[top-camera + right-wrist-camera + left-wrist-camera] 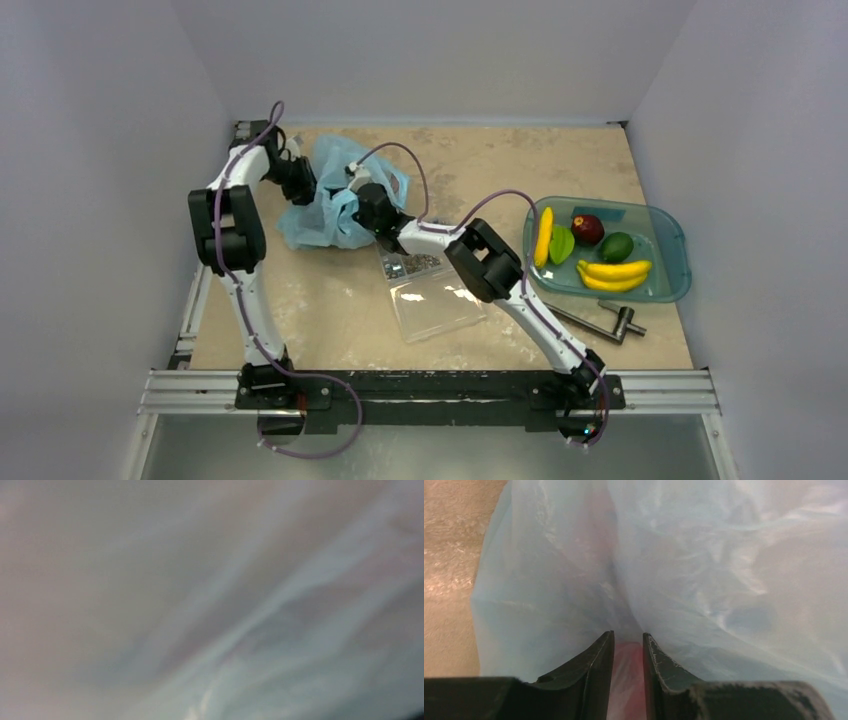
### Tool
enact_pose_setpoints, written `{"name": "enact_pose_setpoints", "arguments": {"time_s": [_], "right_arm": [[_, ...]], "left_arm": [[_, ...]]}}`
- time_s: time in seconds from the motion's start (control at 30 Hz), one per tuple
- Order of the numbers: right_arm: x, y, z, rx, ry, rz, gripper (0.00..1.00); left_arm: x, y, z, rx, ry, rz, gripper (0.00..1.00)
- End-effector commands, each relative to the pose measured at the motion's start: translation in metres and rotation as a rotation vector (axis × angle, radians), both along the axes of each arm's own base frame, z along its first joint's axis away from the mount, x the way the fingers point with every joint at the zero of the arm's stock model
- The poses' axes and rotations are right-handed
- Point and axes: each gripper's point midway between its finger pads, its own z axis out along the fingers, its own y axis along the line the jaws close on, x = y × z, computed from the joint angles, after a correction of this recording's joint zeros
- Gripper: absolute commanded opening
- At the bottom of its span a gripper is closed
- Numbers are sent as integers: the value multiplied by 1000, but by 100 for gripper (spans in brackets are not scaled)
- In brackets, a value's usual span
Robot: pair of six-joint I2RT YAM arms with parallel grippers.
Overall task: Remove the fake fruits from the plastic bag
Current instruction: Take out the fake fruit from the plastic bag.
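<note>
The red fruit (627, 677) at the ends of the left gripper's fingers has bag film lying over it, so the robot's right gripper should grab the fruit from inside and bring it to the tray.
The light-blue plastic bag (325, 205) lies crumpled at the back left of the table. My left gripper (300, 180) is at its left edge. In the left wrist view the left gripper (628, 636) is nearly closed and pinches a fold of the bag (704, 565), which is tinted pink-red between the jaws. My right gripper (366, 203) pushes into the bag from the right, and its fingers are hidden in the plastic. The right wrist view shows only blurred bag film (250, 630). Fake fruits lie in the teal tray (665, 225): a yellow banana (543, 235), a dark red one (587, 229), a green one (615, 246) and more bananas (613, 273).
A clear rectangular plastic box (435, 295) lies open just in front of the bag, under the right arm. A grey metal tool (600, 320) lies in front of the tray. Walls close in the table on the left, back and right.
</note>
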Motion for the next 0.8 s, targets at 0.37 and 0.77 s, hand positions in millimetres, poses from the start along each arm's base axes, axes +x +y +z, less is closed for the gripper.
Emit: {"name": "enact_pose_setpoints", "arguments": {"time_s": [0.37,0.77], "right_arm": [[-41,-5,-55,-220,3,100,99],[-57,14,-60,-236,-16,152,71]], "left_arm": [[-64,45,129,181,-333,279,49],[-85,37,52,57,-166,301,46]]}}
